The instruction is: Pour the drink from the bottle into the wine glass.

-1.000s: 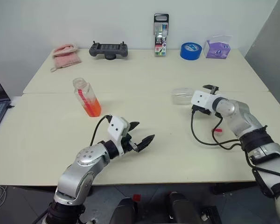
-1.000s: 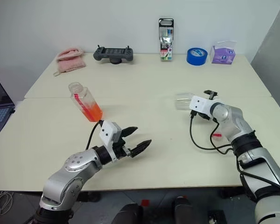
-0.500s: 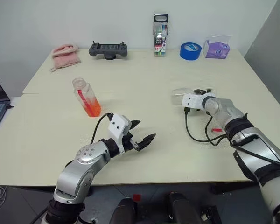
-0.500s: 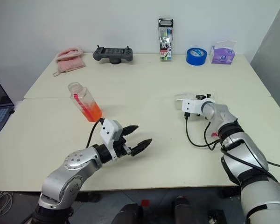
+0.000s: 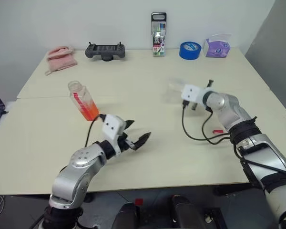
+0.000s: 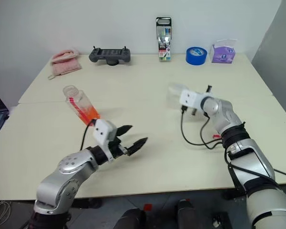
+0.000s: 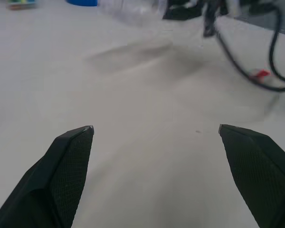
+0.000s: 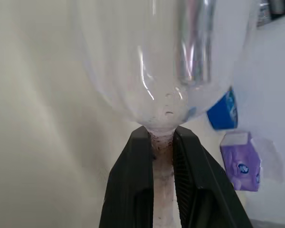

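Observation:
My right gripper holds the wine glass [image 5: 174, 90] tipped over, so I should turn it upright and stand it in the middle of the table [image 5: 159, 115] before my left gripper pours.
The bottle [image 5: 84, 100] stands upright on the table's left half, its lower part holding the orange-red drink [image 5: 89, 111]. My left gripper [image 5: 138, 130] hovers open and empty just right of it, fingers spread wide [image 7: 69, 156]. The wine glass [image 5: 173, 89] lies sideways in the air right of centre, bowl pointing left. My right gripper [image 8: 161, 137] is shut on its thin stem just under the bowl [image 8: 166, 57]. The glass bowl looks empty.
Along the back edge are a pink cloth [image 5: 61, 54], a black controller [image 5: 105, 50], a tall marker pack [image 5: 157, 35], blue tape [image 5: 189, 50] and a purple tissue pack [image 5: 215, 47]. A black cable [image 5: 195, 133] and a small red piece [image 5: 218, 130] lie near my right arm.
My right gripper has shut on the wine glass's stem and lifted the glass off the table. The left gripper has drifted slightly left, still open. The camera has shifted.

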Controlling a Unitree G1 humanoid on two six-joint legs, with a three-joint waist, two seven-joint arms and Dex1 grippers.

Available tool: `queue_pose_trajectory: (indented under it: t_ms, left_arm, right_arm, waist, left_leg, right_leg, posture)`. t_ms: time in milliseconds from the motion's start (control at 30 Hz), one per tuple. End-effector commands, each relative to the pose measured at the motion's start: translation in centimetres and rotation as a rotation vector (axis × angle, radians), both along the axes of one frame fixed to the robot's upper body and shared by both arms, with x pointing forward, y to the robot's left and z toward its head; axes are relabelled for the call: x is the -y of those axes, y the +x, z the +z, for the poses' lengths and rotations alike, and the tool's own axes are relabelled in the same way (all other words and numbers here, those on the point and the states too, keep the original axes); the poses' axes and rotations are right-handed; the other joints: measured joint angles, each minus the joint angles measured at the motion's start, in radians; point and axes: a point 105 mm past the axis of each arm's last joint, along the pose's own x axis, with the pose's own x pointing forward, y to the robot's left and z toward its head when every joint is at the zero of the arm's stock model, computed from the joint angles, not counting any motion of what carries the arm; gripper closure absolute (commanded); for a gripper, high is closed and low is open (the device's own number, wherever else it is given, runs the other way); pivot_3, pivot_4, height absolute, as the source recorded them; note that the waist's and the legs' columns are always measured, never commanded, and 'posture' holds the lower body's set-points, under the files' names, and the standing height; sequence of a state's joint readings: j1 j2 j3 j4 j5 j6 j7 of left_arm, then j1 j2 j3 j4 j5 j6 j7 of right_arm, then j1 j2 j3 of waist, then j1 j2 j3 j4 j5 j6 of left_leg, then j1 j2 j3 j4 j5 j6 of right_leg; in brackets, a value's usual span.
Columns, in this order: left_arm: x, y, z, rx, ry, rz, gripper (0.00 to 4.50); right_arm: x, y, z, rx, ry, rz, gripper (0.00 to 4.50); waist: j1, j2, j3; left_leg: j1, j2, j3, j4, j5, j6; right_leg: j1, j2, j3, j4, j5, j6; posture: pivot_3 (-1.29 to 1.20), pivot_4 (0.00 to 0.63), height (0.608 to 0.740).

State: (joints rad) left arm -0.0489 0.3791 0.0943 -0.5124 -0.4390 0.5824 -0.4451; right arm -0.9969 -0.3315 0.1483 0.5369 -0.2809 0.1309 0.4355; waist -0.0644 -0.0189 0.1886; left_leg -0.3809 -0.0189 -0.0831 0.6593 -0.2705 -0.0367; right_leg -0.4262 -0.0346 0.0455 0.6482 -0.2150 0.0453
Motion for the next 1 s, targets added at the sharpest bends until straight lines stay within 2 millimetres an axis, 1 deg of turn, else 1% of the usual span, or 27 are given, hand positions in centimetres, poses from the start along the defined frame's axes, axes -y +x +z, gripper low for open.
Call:
queue_pose_trajectory:
  t_ms: [33, 67, 100, 133, 167, 300, 433, 567, 600, 667, 767, 867, 1000]
  left_arm:
    - [-1.2, -1.1, 2.2, 0.103, -0.046, 0.063, 0.00]
    - [-1.4, -1.3, 2.1, 0.096, -0.047, 0.070, 0.00]
    - [-1.4, -1.5, 2.0, 0.089, -0.043, 0.070, 0.00]
    - [-1.3, -1.5, 1.9, 0.084, -0.040, 0.069, 0.00]
    - [-1.3, -1.5, 1.8, 0.083, -0.037, 0.068, 0.00]
    - [-1.4, -1.2, 2.1, 0.090, -0.036, 0.079, 0.00]
    - [-1.4, -1.3, 2.0, 0.083, -0.036, 0.084, 0.00]
    - [-1.0, -1.4, 1.7, 0.074, -0.034, 0.074, 0.00]
    - [-1.0, -1.3, 1.8, 0.073, -0.035, 0.073, 0.00]
    - [-1.0, -1.3, 1.8, 0.073, -0.035, 0.074, 0.00]
    - [-1.4, -1.2, 1.3, 0.054, -0.016, 0.074, 0.00]
    - [-2.0, -0.9, 1.1, 0.045, -0.021, 0.096, 0.00]
    - [-2.0, -0.8, 1.1, 0.045, -0.025, 0.096, 0.00]
  right_arm:
    - [-1.9, -1.6, 3.3, 0.014, 0.423, 0.061, 4.23]
    - [-2.8, -1.9, 3.1, -0.014, 0.561, 0.100, 4.23]
    - [-3.4, -2.1, 2.4, -0.060, 0.697, 0.113, 4.23]
    - [-4.0, -2.2, 1.5, -0.098, 0.779, 0.122, 4.23]
    - [-4.8, -2.4, 0.5, -0.122, 0.809, 0.138, 4.23]
    - [-6.5, -2.8, -2.4, -0.147, 0.800, 0.128, 4.23]
    - [-7.8, -3.3, -5.1, -0.162, 0.735, 0.110, 4.23]
    - [-7.3, -3.6, -8.5, -0.197, 0.685, 0.049, 4.23]
    - [-7.2, -3.9, -9.3, -0.208, 0.666, 0.049, 4.23]
    - [-7.1, -4.4, -10.3, -0.221, 0.644, 0.052, 4.23]
    - [-6.5, -5.4, -12.7, -0.300, 0.637, 0.056, 4.24]
    - [-6.1, -6.1, -13.7, -0.324, 0.613, 0.065, 4.24]
    - [-6.2, -5.9, -13.5, -0.346, 0.606, 0.061, 4.25]
  waist:
    - [0.005, 0.000, 0.000]
    - [0.009, 0.000, -0.001]
    - [0.018, -0.001, -0.001]
    - [0.027, -0.001, -0.001]
    - [0.036, -0.001, -0.001]
    - [0.044, -0.001, -0.001]
    - [0.032, -0.001, -0.001]
    - [0.026, -0.001, -0.001]
    - [0.025, -0.001, -0.001]
    - [0.024, -0.001, -0.002]
    - [0.023, -0.001, -0.003]
    - [0.023, -0.001, -0.005]
    - [0.023, -0.001, -0.006]
  left_leg:
    - [0.000, 0.002, 0.000, 0.000, 0.000, 0.000]
    - [0.000, 0.004, -0.001, 0.001, 0.000, -0.001]
    - [0.000, 0.005, -0.001, 0.001, -0.001, -0.001]
    - [0.001, 0.005, -0.003, 0.002, 0.000, -0.001]
    - [0.001, 0.004, -0.003, 0.002, 0.000, -0.001]
    - [0.000, -0.004, -0.002, 0.003, 0.000, -0.001]
    - [0.000, -0.005, 0.000, 0.002, 0.000, -0.001]
    - [0.002, -0.003, 0.000, 0.001, 0.000, -0.001]
    - [0.002, -0.002, -0.001, 0.001, 0.000, -0.001]
    - [0.003, -0.002, 0.000, 0.001, 0.000, -0.001]
    - [0.004, -0.002, -0.001, 0.001, -0.001, -0.001]
    - [0.005, -0.002, 0.000, 0.001, -0.001, -0.001]
    - [0.006, -0.002, 0.000, 0.000, -0.001, -0.001]
  right_leg:
    - [0.000, 0.000, -0.001, 0.000, 0.000, 0.000]
    - [0.001, 0.000, -0.003, 0.000, 0.000, 0.000]
    - [0.002, 0.002, -0.004, 0.000, 0.000, 0.000]
    - [0.004, 0.003, -0.005, -0.001, 0.000, -0.001]
    - [0.005, 0.003, -0.005, -0.002, 0.001, -0.001]
    - [0.005, -0.002, -0.004, -0.003, 0.001, -0.001]
    - [0.004, -0.001, -0.003, -0.003, 0.001, -0.001]
    - [0.003, 0.003, -0.003, -0.001, 0.001, -0.001]
    - [0.003, 0.004, -0.003, -0.001, 0.001, -0.001]
    - [0.004, 0.004, -0.002, -0.001, 0.000, -0.001]
    - [0.006, 0.004, -0.002, -0.002, 0.000, -0.001]
    - [0.007, 0.004, -0.002, -0.002, 0.000, -0.001]
    - [0.007, 0.004, -0.002, -0.002, 0.000, -0.002]
  posture:
    - [0.00, 0.150, 0.740]
    - [0.00, 0.150, 0.740]
    - [0.00, 0.150, 0.740]
    - [0.00, 0.150, 0.740]
    - [0.00, 0.150, 0.740]
    - [0.00, 0.150, 0.740]
    - [0.00, 0.150, 0.740]
    - [0.00, 0.150, 0.740]
    - [0.00, 0.150, 0.740]
    - [0.00, 0.150, 0.740]
    - [0.00, 0.150, 0.740]
    - [0.00, 0.150, 0.740]
    - [0.00, 0.150, 0.740]
